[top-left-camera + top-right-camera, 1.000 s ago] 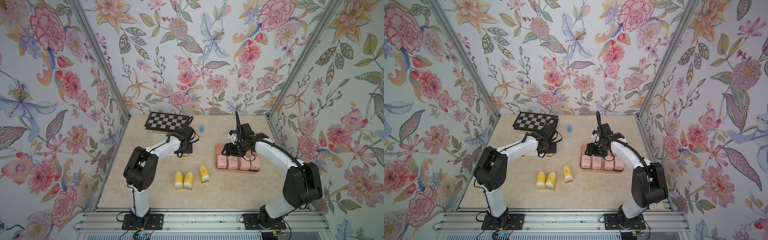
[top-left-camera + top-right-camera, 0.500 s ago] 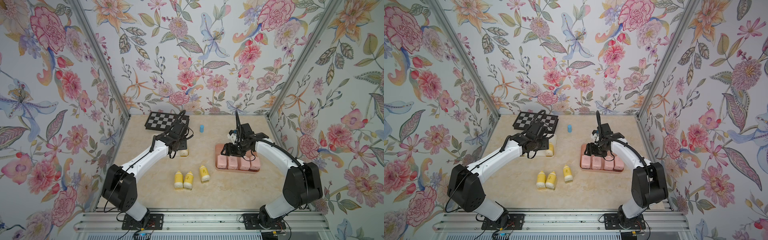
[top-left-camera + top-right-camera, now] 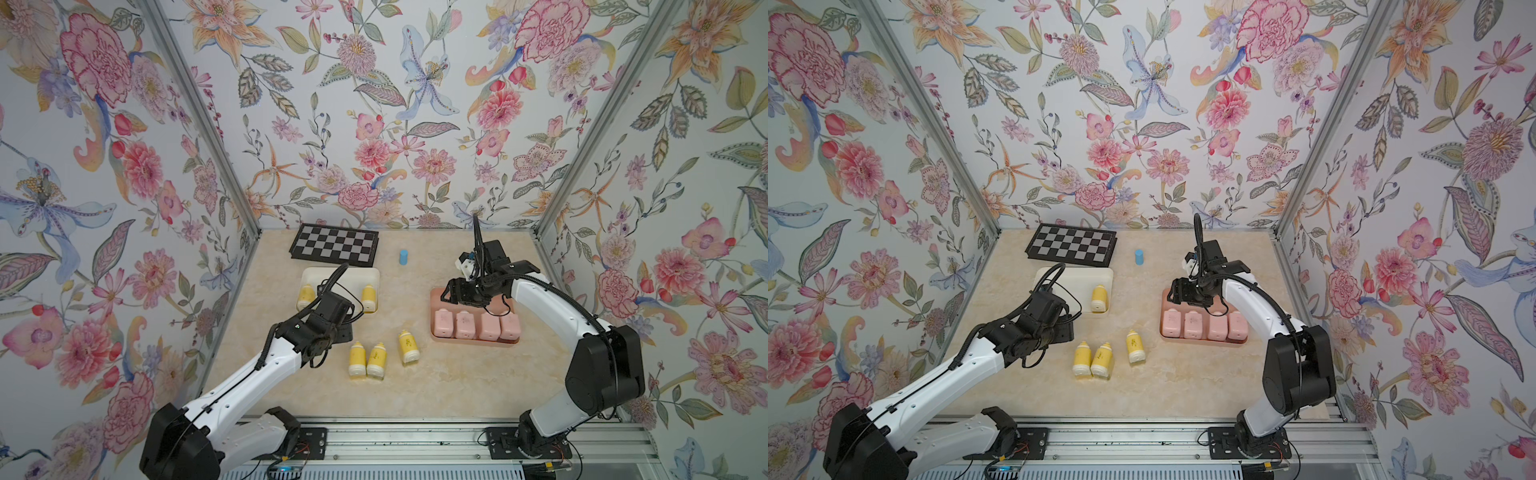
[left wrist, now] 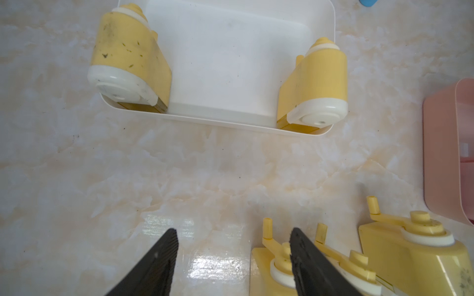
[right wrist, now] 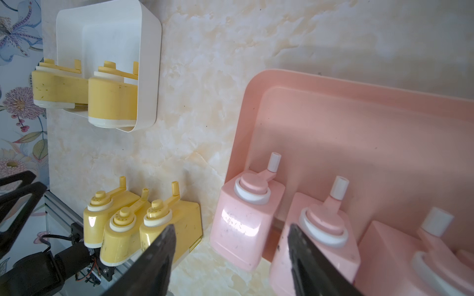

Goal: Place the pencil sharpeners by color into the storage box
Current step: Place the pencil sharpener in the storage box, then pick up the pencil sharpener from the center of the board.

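Note:
The narrow width of the nearest yellow sharpener point(image 3: 357, 353) lines up with my left gripper's fingers. I should keep going toward its body point(image 3: 357, 362) until the fingers are on both sides of it.
Two yellow pencil sharpeners point(image 3: 306, 294) point(image 3: 368, 295) lie at opposite ends of the white storage box point(image 3: 338, 280). Three more yellow ones point(image 3: 357, 358) point(image 3: 376, 359) point(image 3: 408, 346) rest on the table in front of it. Several pink sharpeners point(image 3: 443, 323) stand in a row in the pink tray point(image 3: 473, 341). My left gripper point(image 4: 233, 230) is open and empty over bare table, its one finger beside the crank of a loose yellow sharpener point(image 4: 272, 258). My right gripper point(image 5: 230, 230) hovers open above the end pink sharpener point(image 5: 246, 212), holding nothing.
A checkerboard point(image 3: 334, 249) lies flat at the back left, with a small blue cylinder point(image 3: 403, 257) standing beside it. Flowered walls close in three sides. A metal rail point(image 3: 415, 440) carrying both arm bases runs along the front edge.
My left arm has drawn back from the white box toward the three loose yellow sharpeners, uncovering the yellow sharpener at the box's left end. The right arm has hardly moved.

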